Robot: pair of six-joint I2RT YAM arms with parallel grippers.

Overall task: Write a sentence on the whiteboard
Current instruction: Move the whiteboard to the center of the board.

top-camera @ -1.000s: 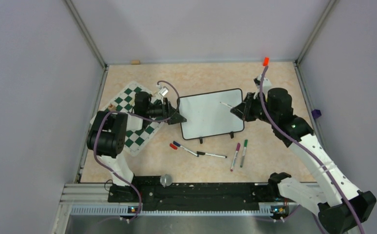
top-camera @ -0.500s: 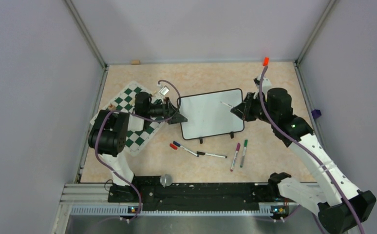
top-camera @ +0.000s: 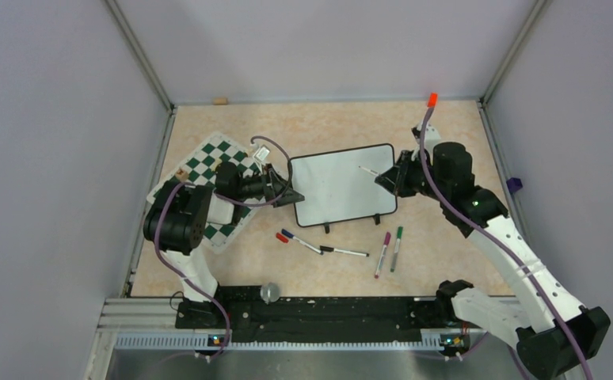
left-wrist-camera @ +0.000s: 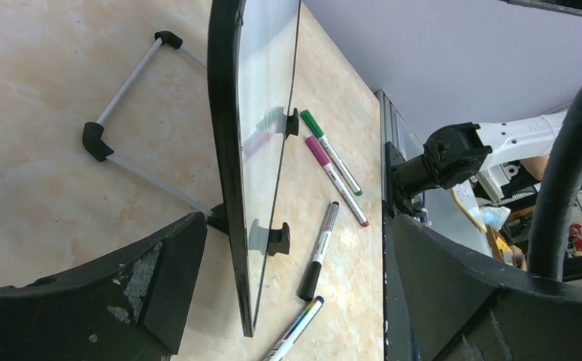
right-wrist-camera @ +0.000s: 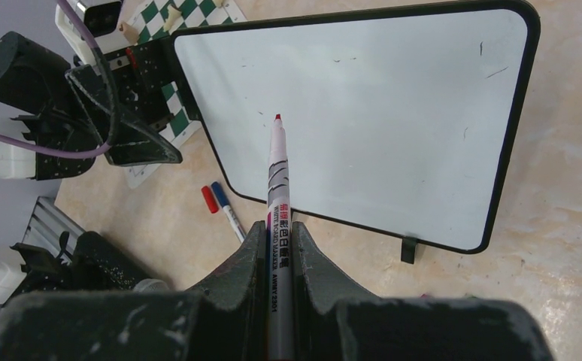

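Note:
The whiteboard's frame stands loose between the gripper's open fingers, so the robot's left gripper should clamp the whiteboard's side edge and keep the whiteboard steady before the right gripper writes.
The whiteboard stands on its black feet at mid table, and its face is blank apart from a few tiny specks; no red lettering shows on it. My left gripper is open, with its jaws on either side of the board's left edge and apart from it. In the left wrist view the board's black frame runs between my open left gripper's fingers. My right gripper is shut on a red-tipped whiteboard marker. The marker's tip hovers over the board, right of centre in the top view.
The green-and-white chess mat lies left of the board, under my left arm. Loose markers lie in front of the board: a blue one with a loose red cap beside it, a black one, a purple one and a green one. An orange cap sits at the back right.
My left wrist has shifted a little toward the near side along the board's left edge. My right gripper and its marker have barely moved.

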